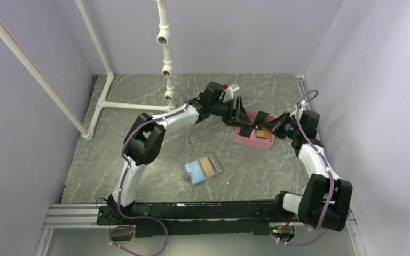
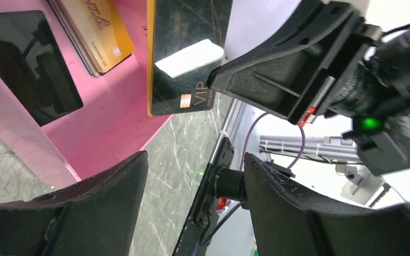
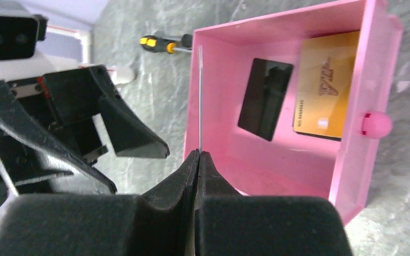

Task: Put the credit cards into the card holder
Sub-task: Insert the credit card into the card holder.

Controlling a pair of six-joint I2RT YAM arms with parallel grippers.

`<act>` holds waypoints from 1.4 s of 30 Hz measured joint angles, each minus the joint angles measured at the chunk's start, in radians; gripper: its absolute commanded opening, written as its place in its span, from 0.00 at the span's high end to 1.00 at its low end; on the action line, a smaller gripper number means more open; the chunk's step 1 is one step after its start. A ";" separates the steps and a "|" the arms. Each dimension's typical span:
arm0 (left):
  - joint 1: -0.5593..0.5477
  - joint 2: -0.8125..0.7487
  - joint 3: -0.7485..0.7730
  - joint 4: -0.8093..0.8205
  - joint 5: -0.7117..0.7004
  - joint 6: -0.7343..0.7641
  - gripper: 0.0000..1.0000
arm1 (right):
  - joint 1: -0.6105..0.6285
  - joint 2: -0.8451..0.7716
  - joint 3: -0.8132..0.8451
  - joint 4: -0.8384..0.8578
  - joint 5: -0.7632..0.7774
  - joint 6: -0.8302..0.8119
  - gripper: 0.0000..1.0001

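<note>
A gold card [image 2: 150, 69] is behind the black card in the right gripper [image 2: 179, 88], so the robot's left gripper should hold both cards while the right gripper takes a new grip to separate them.
A black credit card [image 2: 184, 53] with a gold card behind it hangs above the pink tray [image 1: 245, 140], and my right gripper [image 3: 198, 152] is shut on both; in the right wrist view the cards [image 3: 199, 96] show edge-on. My left gripper [image 2: 195, 160] is open just beside those cards, with nothing between its fingers. A black card [image 3: 264, 98] and a tan card [image 3: 325, 85] lie inside the tray [image 3: 213, 80]. The card holder [image 1: 204, 169] lies open mid-table, light blue inside, with a tan card in it.
A yellow-and-black screwdriver [image 3: 163, 44] lies on the table to the left of the tray. A white pipe frame [image 1: 133, 105] stands at the back left. Lilac walls close in the marbled table on three sides.
</note>
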 measured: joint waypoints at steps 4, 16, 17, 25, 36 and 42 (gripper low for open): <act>0.020 0.010 0.000 0.061 0.077 -0.024 0.29 | -0.051 0.000 -0.074 0.124 -0.144 0.064 1.00; 0.042 0.140 0.077 0.156 0.203 -0.098 0.47 | -0.074 -0.051 -0.111 0.260 -0.322 0.140 1.00; 0.042 0.144 0.077 0.177 0.214 -0.114 0.50 | -0.074 -0.052 -0.111 0.261 -0.325 0.139 1.00; 0.042 0.155 0.067 0.429 0.291 -0.235 0.86 | -0.075 -0.052 -0.113 0.261 -0.346 0.129 1.00; 0.041 0.153 0.016 0.524 0.299 -0.235 1.00 | -0.077 -0.039 -0.111 0.223 -0.336 0.129 0.71; 0.041 0.151 -0.014 0.507 0.296 -0.207 1.00 | -0.079 0.026 -0.073 0.215 -0.335 0.147 0.63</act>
